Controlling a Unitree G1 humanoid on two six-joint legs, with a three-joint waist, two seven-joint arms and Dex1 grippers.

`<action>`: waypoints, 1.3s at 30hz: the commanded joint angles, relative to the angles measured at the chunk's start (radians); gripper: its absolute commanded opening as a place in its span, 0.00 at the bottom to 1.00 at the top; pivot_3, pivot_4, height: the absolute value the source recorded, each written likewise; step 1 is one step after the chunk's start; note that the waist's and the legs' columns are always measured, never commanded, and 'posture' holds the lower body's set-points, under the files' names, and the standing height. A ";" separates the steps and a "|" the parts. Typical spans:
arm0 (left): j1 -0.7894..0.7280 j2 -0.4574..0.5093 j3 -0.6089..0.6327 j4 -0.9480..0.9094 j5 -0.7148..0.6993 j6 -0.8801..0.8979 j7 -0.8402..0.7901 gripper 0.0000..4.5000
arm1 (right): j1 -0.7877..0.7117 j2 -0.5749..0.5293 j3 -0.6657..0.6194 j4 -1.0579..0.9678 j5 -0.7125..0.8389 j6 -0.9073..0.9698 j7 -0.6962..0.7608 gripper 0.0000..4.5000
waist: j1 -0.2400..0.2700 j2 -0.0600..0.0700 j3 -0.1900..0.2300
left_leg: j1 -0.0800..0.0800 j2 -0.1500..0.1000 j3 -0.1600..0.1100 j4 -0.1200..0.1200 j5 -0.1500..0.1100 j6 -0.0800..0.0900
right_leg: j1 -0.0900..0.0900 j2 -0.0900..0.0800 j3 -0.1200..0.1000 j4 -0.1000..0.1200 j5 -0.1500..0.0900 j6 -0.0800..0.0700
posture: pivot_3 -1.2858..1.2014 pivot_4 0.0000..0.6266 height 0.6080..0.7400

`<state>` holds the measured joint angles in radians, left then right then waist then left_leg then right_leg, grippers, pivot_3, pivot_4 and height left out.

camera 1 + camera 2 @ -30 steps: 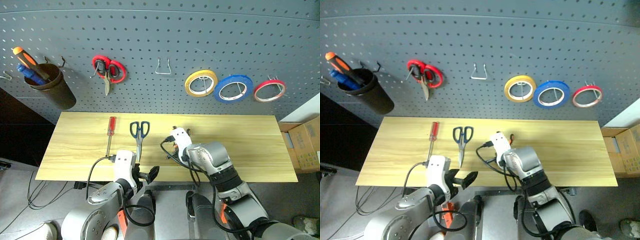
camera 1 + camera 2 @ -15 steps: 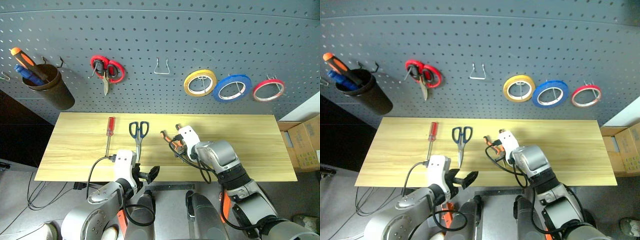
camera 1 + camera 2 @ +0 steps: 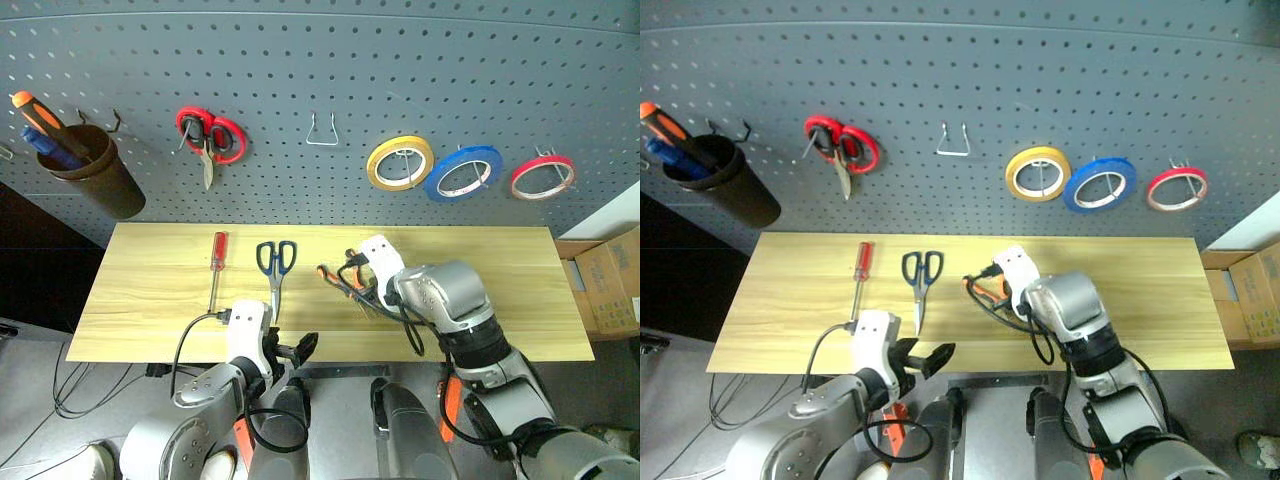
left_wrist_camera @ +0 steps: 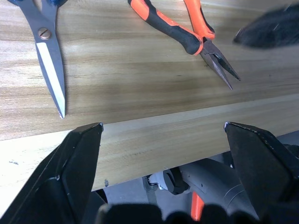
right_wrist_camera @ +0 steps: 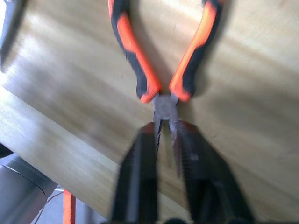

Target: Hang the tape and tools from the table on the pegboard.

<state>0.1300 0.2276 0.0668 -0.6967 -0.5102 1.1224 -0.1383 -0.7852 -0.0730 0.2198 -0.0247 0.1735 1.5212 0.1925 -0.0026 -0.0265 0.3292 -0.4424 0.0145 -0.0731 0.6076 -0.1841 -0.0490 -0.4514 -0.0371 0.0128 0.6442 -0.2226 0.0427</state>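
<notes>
The pliers' thin nose (image 5: pixel 166 129) is at my right gripper's nearly closed fingers, so I should open the fingers wider and go up to where the pliers' handles meet (image 5: pixel 164 98).
Small orange-and-black pliers (image 3: pixel 335 282) lie on the pale wood table (image 3: pixel 500 260), nose toward the near edge. My right gripper (image 5: pixel 163 128) hovers just above that nose, fingers a little apart and open; the left wrist view shows the pliers (image 4: pixel 187 35) resting free. Dark-handled scissors (image 3: pixel 276 262) and a red-handled screwdriver (image 3: pixel 218 262) lie side by side to the left. The blue tape (image 3: pixel 464 174) hangs on the grey pegboard (image 3: pixel 300 60). At the table's near edge, below the scissors' tip, my left gripper (image 4: pixel 161 128) stands wide open and empty.
On the board hang red-handled scissors (image 3: pixel 210 135), a yellow tape ring (image 3: pixel 400 162), a red tape ring (image 3: pixel 541 177) and a bare wire hook (image 3: pixel 321 132). A dark cup (image 3: pixel 95 175) holds an orange-and-black screwdriver. A cardboard box (image 3: pixel 610 285) stands past the table's right end.
My right gripper has risen off the pliers and its fingers have parted; the pliers' handles, hidden under it before, now show. The left arm has kept still.
</notes>
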 commanded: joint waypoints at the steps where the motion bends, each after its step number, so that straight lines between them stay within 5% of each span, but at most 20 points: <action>1: 0.000 -0.006 -0.006 -0.015 -0.012 -0.008 -0.005 1.00 | -0.031 0.045 -0.001 0.029 -0.022 -0.003 -0.037 0.47 | 0.000 0.000 0.000 | 0.000 0.000 0.000 0.000 0.000 0.000 | 0.000 0.000 0.000 0.000 0.000 0.000 | 0.56 0.57 1.00; 8: 0.011 -0.002 0.000 -0.027 -0.012 -0.002 -0.006 1.00 | -0.051 0.149 -0.033 0.159 -0.071 -0.033 -0.120 0.99 | 0.000 0.000 0.000 | -0.005 0.000 0.000 0.001 -0.001 -0.001 | -0.004 0.000 0.000 0.000 -0.001 0.001 | 0.57 0.58 1.00; 35: 0.040 -0.013 0.009 -0.070 -0.019 0.013 0.020 1.00 | -0.092 0.169 -0.006 0.558 -0.141 -0.340 -0.109 0.99 | 0.002 0.000 0.000 | -0.005 0.000 0.000 0.002 -0.001 -0.001 | -0.004 0.000 0.000 0.002 0.000 0.001 | 0.59 0.57 1.00; 39: 0.046 -0.016 0.009 -0.077 -0.026 0.016 0.015 1.00 | -0.099 0.165 -0.007 0.581 -0.147 -0.358 -0.093 0.79 | 0.001 0.000 0.000 | -0.004 0.000 0.000 0.002 0.000 -0.001 | -0.004 0.000 0.000 0.003 0.000 0.001 | 0.59 0.57 1.00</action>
<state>0.1651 0.2144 0.0757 -0.7204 -0.5118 1.1322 -0.1201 -0.8858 0.0857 0.2148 0.5354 0.0235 1.1674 0.0839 -0.0013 -0.0268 0.3290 -0.4458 0.0144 -0.0733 0.6097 -0.1846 -0.0503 -0.4547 -0.0368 0.0130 0.6472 -0.2229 0.0441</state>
